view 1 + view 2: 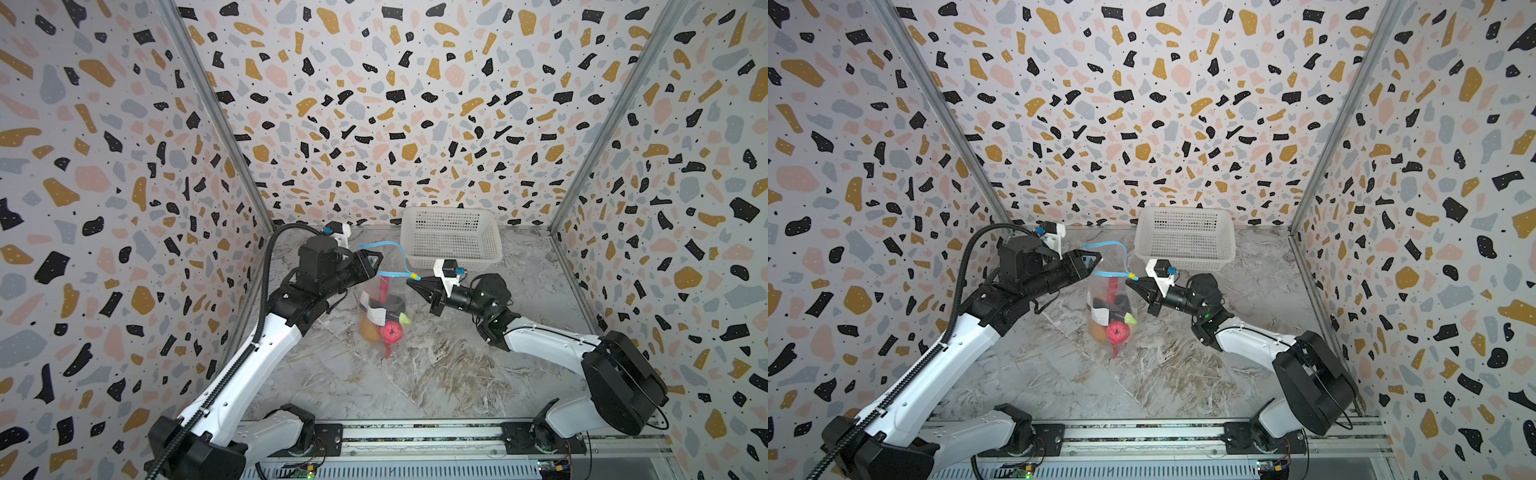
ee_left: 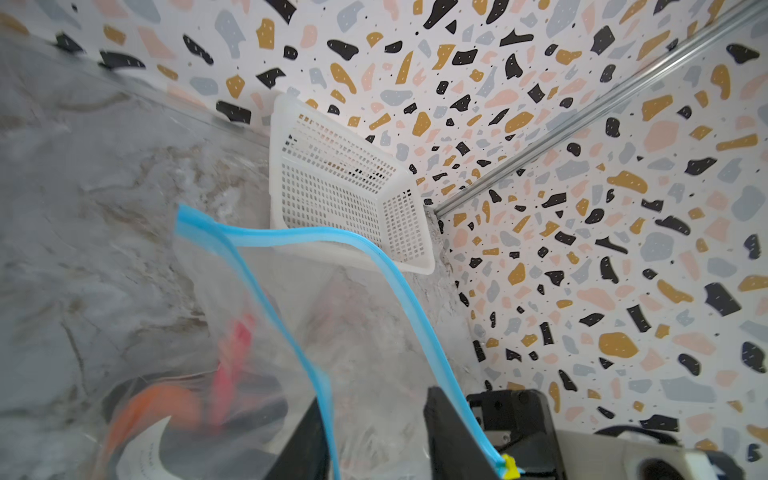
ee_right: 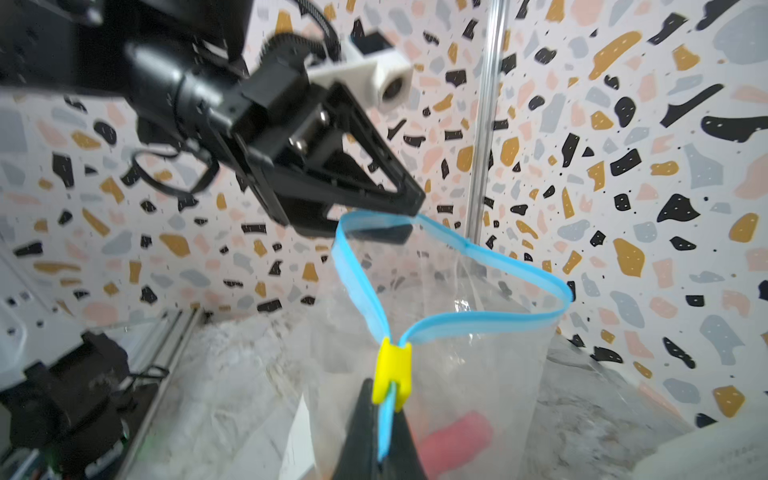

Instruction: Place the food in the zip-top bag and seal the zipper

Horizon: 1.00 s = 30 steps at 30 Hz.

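I should move my left gripper away from the corner of the bag's opening, grab the tab [image 1: 414, 276] with it and slide the tab along, because my right gripper is holding the open zipper's end [image 3: 386, 417] behind that yellow tab.
The clear zip-top bag [image 1: 384, 307] [image 1: 1111, 307] stands mid-table with its mouth held up and apart. Inside lies the food: a pink-red ball [image 1: 391, 332], an orange ball [image 1: 368, 328], a red chili [image 1: 383, 286] and dark pieces. The light-blue zipper [image 1: 399, 249] [image 3: 478, 320] loops open around the mouth. My right gripper [image 1: 409, 282] [image 3: 384, 403] is shut on the zipper's end, just behind the yellow tab [image 3: 392, 376]. At the mouth's far-left corner my left gripper [image 1: 374, 262] [image 2: 374, 399] is open, and the blue strip runs past both fingers.
A white perforated basket [image 1: 451, 237] [image 2: 345, 183] stands at the back right against the wall, just behind the bag. Patterned walls close in the marble table on three sides. The arms' base rail [image 1: 415, 432] runs along the front.
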Motion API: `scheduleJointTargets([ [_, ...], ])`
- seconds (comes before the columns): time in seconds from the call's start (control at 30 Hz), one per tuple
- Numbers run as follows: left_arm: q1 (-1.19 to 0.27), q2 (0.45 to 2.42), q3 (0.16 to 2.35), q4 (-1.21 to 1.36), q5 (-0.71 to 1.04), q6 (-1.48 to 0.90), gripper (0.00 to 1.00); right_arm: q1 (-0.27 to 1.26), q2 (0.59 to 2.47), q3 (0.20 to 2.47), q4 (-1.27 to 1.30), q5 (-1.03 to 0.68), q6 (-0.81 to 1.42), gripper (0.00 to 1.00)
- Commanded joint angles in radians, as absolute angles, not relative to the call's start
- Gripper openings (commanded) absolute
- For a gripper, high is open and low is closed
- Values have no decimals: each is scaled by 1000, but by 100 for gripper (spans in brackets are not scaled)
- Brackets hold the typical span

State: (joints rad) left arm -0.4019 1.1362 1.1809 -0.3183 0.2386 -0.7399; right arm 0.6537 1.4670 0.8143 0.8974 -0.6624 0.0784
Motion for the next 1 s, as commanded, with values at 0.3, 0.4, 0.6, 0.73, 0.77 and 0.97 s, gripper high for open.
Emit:
scheduleJointTargets([
  [0.3,-387,1096,1348,-409,122,-547,53,607,1497,1269,159,-946,-364,0],
  [0.4,-387,1095,1366,-403,148,-494,53,597,1515,1330,91,-989,-395,0],
  [0.6,-387,1113,1372,-305,379,-293,56,549,1540,1413,-121,-1138,-562,0],
  [0.73,-399,1215,1437,-217,572,-222,55,506,1573,1468,-235,-1219,-653,0],
  [0.77,-406,1244,1444,-167,609,-230,55,495,1585,1483,-267,-1236,-676,0],
  [0.97,-495,1408,1553,-177,737,-120,54,446,1634,1556,-419,-1310,-789,0],
])
